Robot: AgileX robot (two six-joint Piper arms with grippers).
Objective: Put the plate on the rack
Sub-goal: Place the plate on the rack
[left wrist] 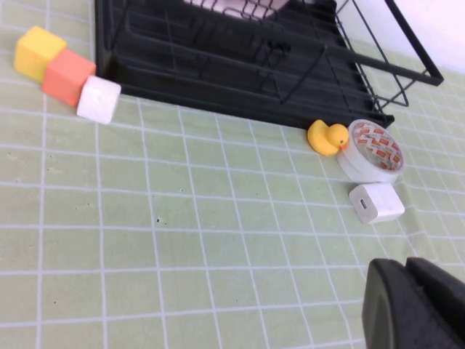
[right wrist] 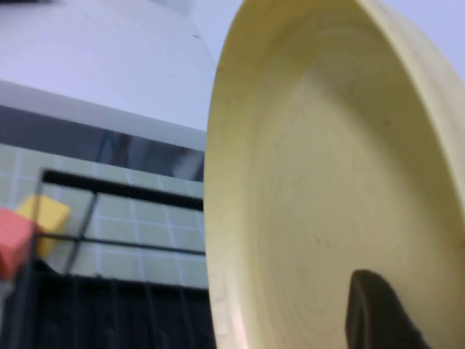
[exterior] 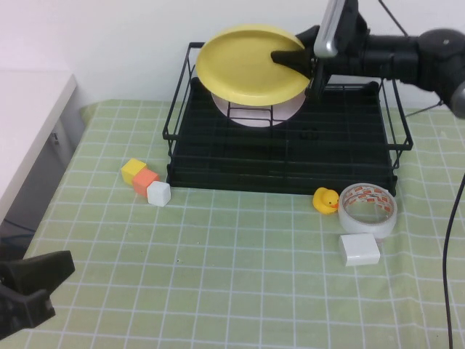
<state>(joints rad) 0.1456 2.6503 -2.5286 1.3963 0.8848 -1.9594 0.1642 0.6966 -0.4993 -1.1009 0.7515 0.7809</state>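
Note:
The yellow plate (exterior: 253, 65) is tilted crooked above the wire slot (exterior: 251, 114), so my right gripper should straighten it to match the pink plate and lower it in front.
The yellow plate (exterior: 243, 65) is held tilted in the air above the back left of the black wire rack (exterior: 290, 149). My right gripper (exterior: 294, 59) is shut on the plate's right rim, one finger lying across its top face. In the right wrist view the plate (right wrist: 327, 167) fills most of the picture with a black fingertip (right wrist: 374, 313) pressed on it. A pale pink plate (exterior: 254, 113) stands in the rack just below the yellow one. My left gripper (exterior: 33, 283) is high above the near left of the table, far from the rack, its jaws together and empty (left wrist: 418, 302).
Yellow (exterior: 133, 170), orange (exterior: 146, 180) and white (exterior: 158, 193) blocks lie left of the rack's front. A rubber duck (exterior: 326, 199), a tape roll (exterior: 368, 209) and a white charger (exterior: 359, 249) lie at its front right. A white counter (exterior: 29, 116) borders the left.

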